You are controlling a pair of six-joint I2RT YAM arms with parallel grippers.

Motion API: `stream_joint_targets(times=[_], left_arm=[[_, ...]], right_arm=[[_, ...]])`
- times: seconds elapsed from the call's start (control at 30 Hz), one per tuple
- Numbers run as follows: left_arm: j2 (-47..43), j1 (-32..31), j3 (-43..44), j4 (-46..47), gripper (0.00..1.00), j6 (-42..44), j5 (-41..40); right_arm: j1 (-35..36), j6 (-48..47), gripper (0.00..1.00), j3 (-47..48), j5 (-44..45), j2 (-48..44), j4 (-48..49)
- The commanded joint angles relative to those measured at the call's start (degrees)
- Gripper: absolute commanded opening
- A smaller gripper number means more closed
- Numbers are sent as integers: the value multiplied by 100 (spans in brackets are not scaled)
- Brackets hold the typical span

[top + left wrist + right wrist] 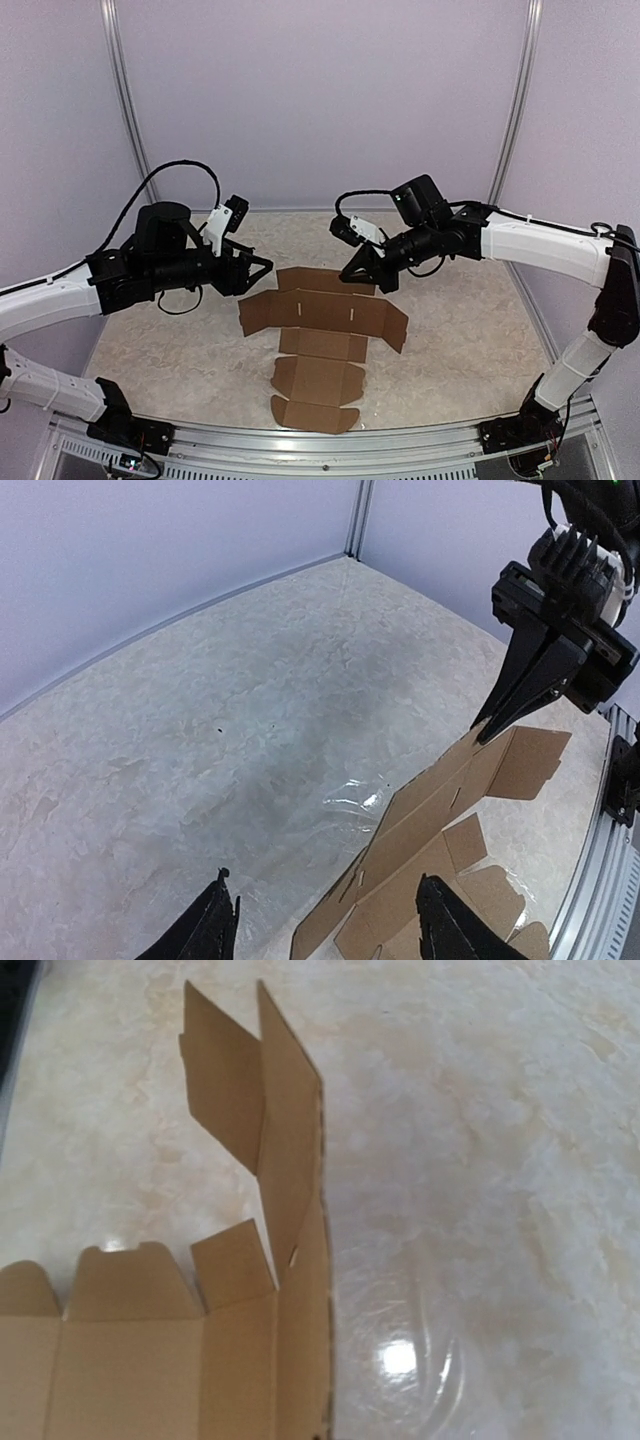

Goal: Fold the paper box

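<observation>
Next, I open my right gripper and grip more from above while my left gripper holds the panel's loose end (272, 298), because my right gripper is pinching only the far panel's edge (466, 740).
The paper box (320, 315) is a flat brown die-cut sheet with flaps and tabs, lying in the middle of the table; its far panel and left flap tilt up. My left gripper (262, 268) hovers just left of the sheet's left flap. In the left wrist view the left gripper (323, 878) is open, and the edge of the paper box (440, 810) reaches in between its fingers (215, 925) without touching them. My right gripper (347, 276) is shut, and the right gripper's tip (487, 730) rests against the sheet's far edge. The right wrist view shows only the paper box (240, 1360); its own fingers are out of frame.
The marbled table (160, 340) is closed in by pale walls with metal posts (125, 100) at the back corners. A metal rail (300, 440) runs along the near edge between the arm bases. A glossy glare spot (398, 1357) shines on the table beside the sheet.
</observation>
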Motion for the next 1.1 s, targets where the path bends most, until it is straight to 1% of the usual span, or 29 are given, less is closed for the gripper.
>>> stream_joint_targets(times=[0.0, 0.07, 0.13, 0.17, 0.37, 0.47, 0.63, 0.73, 0.8, 0.83, 0.87, 1.0, 1.07], left_arm=[[249, -218, -218, 577, 58, 779, 12], [353, -281, -219, 626, 56, 999, 89], [500, -284, -136, 570, 48, 1121, 387], [565, -285, -91, 563, 46, 1127, 500], [838, -285, -105, 806, 46, 994, 714], [954, -285, -75, 807, 42, 969, 751], [1060, -285, -6, 812, 29, 940, 693], [1111, -284, 15, 811, 25, 926, 718], [1116, -284, 13, 984, 21, 911, 762], [1123, -282, 14, 1006, 18, 901, 800], [1138, -292, 35, 1013, 13, 875, 886], [1134, -298, 33, 1037, 1, 882, 942], [1126, -298, 47, 1046, 0, 889, 991]], right_arm=[[66, 256, 0, -111, -152, -380, -201], [62, 428, 0, -134, -227, -420, -199], [73, 534, 0, -181, -189, -456, -162], [71, 571, 0, -201, -174, -470, -156], [75, 659, 0, -349, -280, -578, -65], [74, 713, 0, -420, -335, -638, -14], [73, 810, 0, -463, -360, -715, 83], [82, 861, 0, -471, -370, -735, 125], [83, 876, 0, -463, -364, -739, 123], [84, 880, 0, -467, -369, -739, 116], [84, 886, 0, -465, -367, -739, 102], [84, 904, 0, -444, -370, -737, 83], [86, 917, 0, -411, -358, -728, 50]])
